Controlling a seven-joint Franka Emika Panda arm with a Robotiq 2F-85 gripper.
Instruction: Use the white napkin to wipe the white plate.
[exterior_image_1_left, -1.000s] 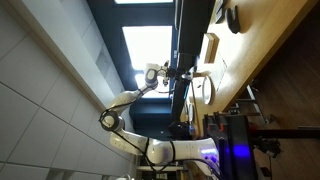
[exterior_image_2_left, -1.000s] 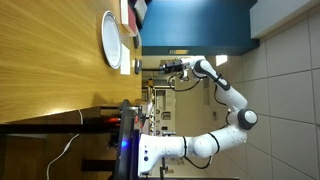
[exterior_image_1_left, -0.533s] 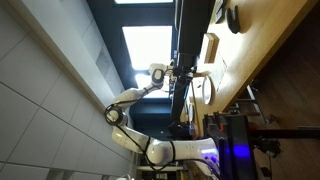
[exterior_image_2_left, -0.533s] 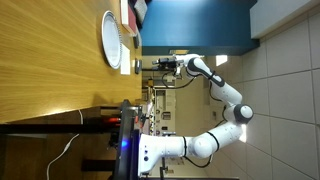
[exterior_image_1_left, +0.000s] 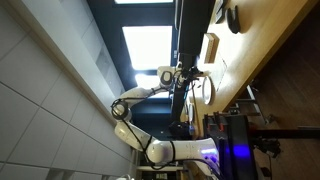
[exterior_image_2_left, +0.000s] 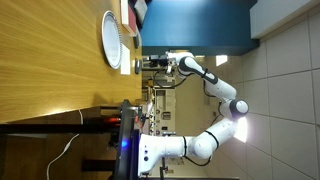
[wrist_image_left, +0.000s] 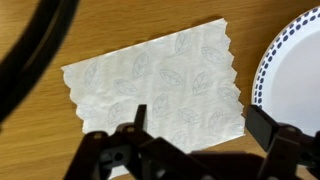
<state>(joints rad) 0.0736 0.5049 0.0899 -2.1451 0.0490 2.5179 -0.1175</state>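
Note:
I keep lowering my open gripper until my fingers touch the napkin (wrist_image_left: 193, 118), and then close it. The white napkin is under my gripper, clear of the white plate.
In the wrist view the white napkin (wrist_image_left: 155, 90), a thin sheet with an embossed leaf pattern, lies flat on the wooden table. The white plate (wrist_image_left: 297, 70), with a blue dotted rim, lies just right of it, partly cut off by the frame edge. My gripper (wrist_image_left: 200, 135) is open and empty, hovering over the napkin's near edge with a finger on either side. In both exterior views the gripper (exterior_image_1_left: 195, 72) (exterior_image_2_left: 150, 63) is close to the table beside the plate (exterior_image_1_left: 207, 90) (exterior_image_2_left: 112, 40). The napkin shows as a small white patch (exterior_image_2_left: 137, 66).
A cream boxy block (exterior_image_1_left: 211, 47) and a small dark object stand further along the wooden table (exterior_image_2_left: 50, 60), beyond the plate. The robot's base and a cart with a blue light (exterior_image_2_left: 125, 140) stand off the table's edge.
The arm has stretched out and brought the gripper closer to the table, down toward the napkin beside the plate. The napkin and plate have not moved.

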